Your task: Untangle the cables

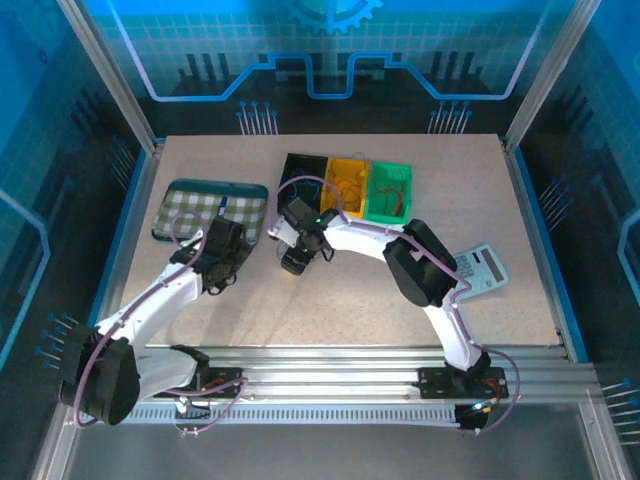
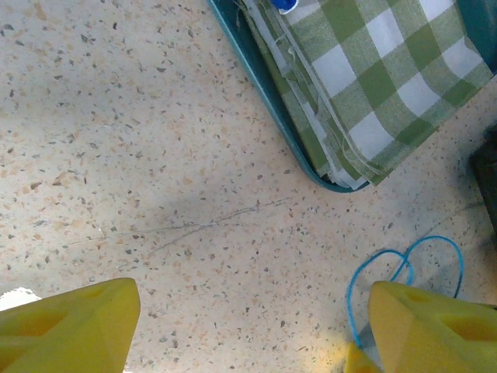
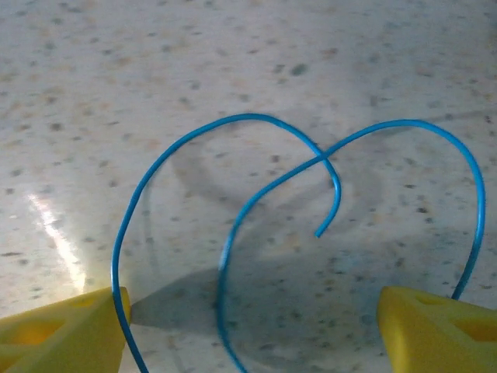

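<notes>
I should keep moving my right gripper in until its fingers can pinch the blue cable's outer strand, the one that curls round to the free end, since that strand still lies across one fingertip and the fingers are open.
A thin blue cable [image 3: 233,233] lies on the table in two crossing loops, one free end curling in the middle. It sits between the wide-apart yellow fingers of my right gripper [image 3: 252,311], which is open; one strand runs past the left fingertip [image 3: 93,326]. The same blue cable [image 2: 404,264] loops beside the right finger [image 2: 435,326] of my left gripper [image 2: 252,311], which is also open over bare table. From above, the left gripper [image 1: 230,258] and right gripper [image 1: 297,258] hover close together at mid-table. More thin wires lie in the bins.
A green-checked cloth [image 2: 373,85] lies in a teal tray [image 1: 170,190] at the back left. Black [image 1: 296,165], orange [image 1: 348,172] and green [image 1: 392,205] bins stand in a row at the back. A calculator [image 1: 480,268] lies at the right.
</notes>
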Motion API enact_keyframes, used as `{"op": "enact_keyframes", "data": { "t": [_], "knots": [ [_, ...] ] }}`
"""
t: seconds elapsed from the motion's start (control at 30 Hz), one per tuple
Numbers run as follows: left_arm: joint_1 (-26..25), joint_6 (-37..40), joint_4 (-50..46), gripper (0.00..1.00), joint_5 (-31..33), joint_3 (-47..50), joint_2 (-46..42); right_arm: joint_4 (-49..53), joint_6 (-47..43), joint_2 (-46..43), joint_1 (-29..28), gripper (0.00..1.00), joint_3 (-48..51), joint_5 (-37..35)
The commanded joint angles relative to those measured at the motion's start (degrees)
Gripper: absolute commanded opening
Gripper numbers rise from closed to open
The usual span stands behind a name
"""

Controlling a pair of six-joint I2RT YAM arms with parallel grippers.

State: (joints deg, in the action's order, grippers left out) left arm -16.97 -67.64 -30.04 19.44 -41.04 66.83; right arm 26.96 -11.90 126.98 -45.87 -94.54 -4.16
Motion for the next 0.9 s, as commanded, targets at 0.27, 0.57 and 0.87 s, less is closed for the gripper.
{"op": "enact_keyframes", "data": {
  "t": [0.27, 0.57, 0.87],
  "knots": [
    [1.24, -1.37, -3.53, 0.84, 3.77, 0.52, -3.72, 1.86, -1.01, 2.97, 5.22, 0.87, -1.65, -0.17],
    [1.24, -1.23, -3.62, 0.79, 3.69, 0.10, -3.34, 4.44, 4.31, 3.81, 8.71, 0.62, -1.62, 11.21],
    [1.24, -1.48, -2.85, 0.76, 2.93, 0.15, -2.50, 2.76, 9.88, 3.14, 6.16, 0.19, 1.87, 11.15]
  ]
}}
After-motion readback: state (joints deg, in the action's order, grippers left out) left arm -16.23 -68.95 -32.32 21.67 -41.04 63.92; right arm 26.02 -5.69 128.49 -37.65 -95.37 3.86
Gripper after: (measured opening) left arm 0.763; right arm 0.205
